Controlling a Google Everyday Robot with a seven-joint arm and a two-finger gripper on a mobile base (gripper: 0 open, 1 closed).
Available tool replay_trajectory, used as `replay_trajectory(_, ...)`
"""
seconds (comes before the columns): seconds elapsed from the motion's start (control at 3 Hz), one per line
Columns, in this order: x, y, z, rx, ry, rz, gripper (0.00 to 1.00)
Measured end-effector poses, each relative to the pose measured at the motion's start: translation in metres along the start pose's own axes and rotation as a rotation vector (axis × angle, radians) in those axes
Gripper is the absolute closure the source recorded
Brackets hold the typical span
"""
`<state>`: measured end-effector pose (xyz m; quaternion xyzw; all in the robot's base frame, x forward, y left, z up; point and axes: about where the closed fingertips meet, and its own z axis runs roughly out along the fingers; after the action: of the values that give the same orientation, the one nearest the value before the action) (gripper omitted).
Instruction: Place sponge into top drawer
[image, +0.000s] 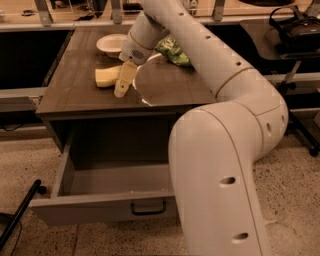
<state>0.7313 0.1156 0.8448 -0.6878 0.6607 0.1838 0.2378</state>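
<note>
The pale yellow sponge looks thick and blocky beyond my gripper, so its loose end will jut out unbent when I carry it.
The pale yellow sponge (106, 77) lies on the dark wooden tabletop (85, 97), left of centre. My cream-yellow gripper (121, 89) hangs from the white arm just to the right of the sponge, its tip down at the tabletop and overlapping the sponge's right end. The top drawer (100, 202) under the table is pulled open; its grey front panel carries a small dark handle (148, 208), and the inside that shows is bare. My arm hides the drawer's right part.
A white bowl (111, 44) stands at the back of the tabletop. A green snack bag (173, 51) lies behind the arm at the back right. A dark table with a headset (295, 27) stands at the right. A black pole (20, 212) lies on the floor at the left.
</note>
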Motion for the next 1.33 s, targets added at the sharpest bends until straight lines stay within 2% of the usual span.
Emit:
replay_trajectory(0.33,-0.0085,0.0003,0.0117,-0.035,0.009,-0.021,0.00)
replay_trajectory(0.67,-0.0125,0.0006,0.0158,-0.049,0.009,-0.029,0.18)
replay_trajectory(1.0,-0.0130,0.0006,0.0161,-0.050,0.008,-0.030,0.42)
replay_trajectory(1.33,-0.0185,0.0098,0.0166,-0.062,-0.016,-0.035,0.74)
